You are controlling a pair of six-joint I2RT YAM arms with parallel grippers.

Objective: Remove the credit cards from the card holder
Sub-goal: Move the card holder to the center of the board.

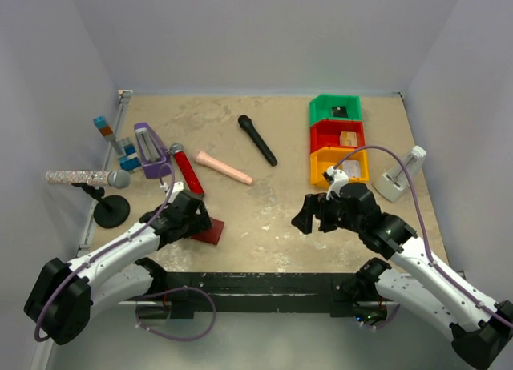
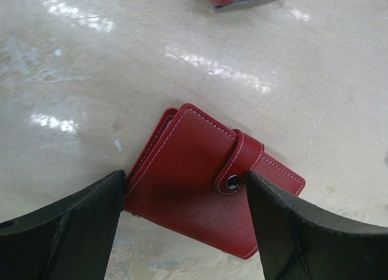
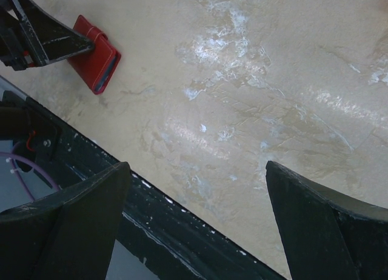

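Note:
The snapped tab (image 2: pixel 237 170) holds the card holder closed, so I should steady the card holder with my left gripper while my right gripper moves to the tab's side (image 2: pixel 250 139).
The card holder (image 1: pixel 210 231) is a dark red wallet lying flat on the table at the front left, folded shut with its tab snapped down. It also shows in the left wrist view (image 2: pixel 194 189) and, small, in the right wrist view (image 3: pixel 96 54). No credit cards show in it. My left gripper (image 1: pixel 192 218) is open, its jaws over the holder (image 2: pixel 185 174), one fingertip at the holder's edge, the other over its face by the snap. My right gripper (image 1: pixel 307 214) is open and empty (image 3: pixel 197 165), above bare table near the front edge.
Green (image 1: pixel 335 108), red (image 1: pixel 337 135) and orange (image 1: pixel 339 166) bins stand at the back right, each with a small flat piece inside. A red microphone (image 1: pixel 187 170), black microphone (image 1: pixel 258 140), pink cylinder (image 1: pixel 224 167), purple object (image 1: pixel 150 150), microphone stand (image 1: pixel 111 211) and white stand (image 1: pixel 398 178) are nearby. A black rail (image 3: pixel 182 231) edges the front.

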